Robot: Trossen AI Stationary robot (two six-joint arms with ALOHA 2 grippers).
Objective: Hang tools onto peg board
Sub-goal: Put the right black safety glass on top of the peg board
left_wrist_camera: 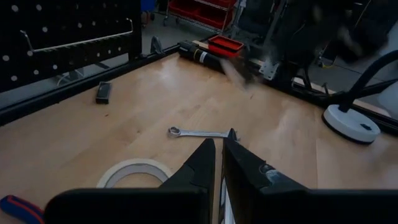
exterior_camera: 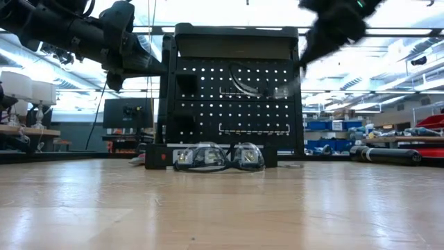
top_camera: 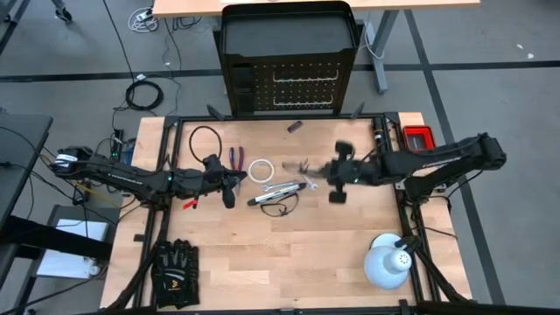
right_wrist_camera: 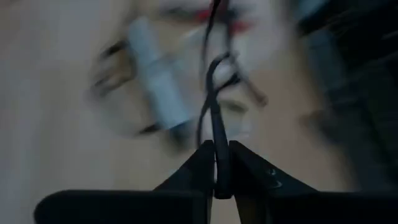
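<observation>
My right gripper is holding the lifted glasses (top_camera: 296,166) clear of the tools, and the black tray (top_camera: 336,31) above the peg board is empty. My right gripper keeps going to that tray and lets go inside it.
My right gripper (top_camera: 327,171) is over the table's middle, shut on a thin dark piece of a pair of black-framed glasses (top_camera: 306,166), which is blurred. My left gripper (top_camera: 229,191) is slightly open and empty above the table, left of the tools. Lying on the table are red-handled pliers (top_camera: 234,157), a white tape roll (top_camera: 261,170), a silver wrench (top_camera: 280,186), a second silvery tool (top_camera: 262,200) and another pair of glasses (exterior_camera: 218,157). The black peg board (top_camera: 306,87) stands upright at the far edge. My right gripper pinches a thin dark arm (right_wrist_camera: 217,134) of the glasses between its two fingers. The arm runs on forward past the fingertips, along the fingers. The glasses are lifted clear of the table. Blur hides the rest.
A small dark item (top_camera: 295,127) lies near the peg board. A red box (top_camera: 417,136) sits at the far right, a white dome lamp (top_camera: 388,262) at the near right and black gloves (top_camera: 175,267) at the near left. Bare wood lies along the near edge.
</observation>
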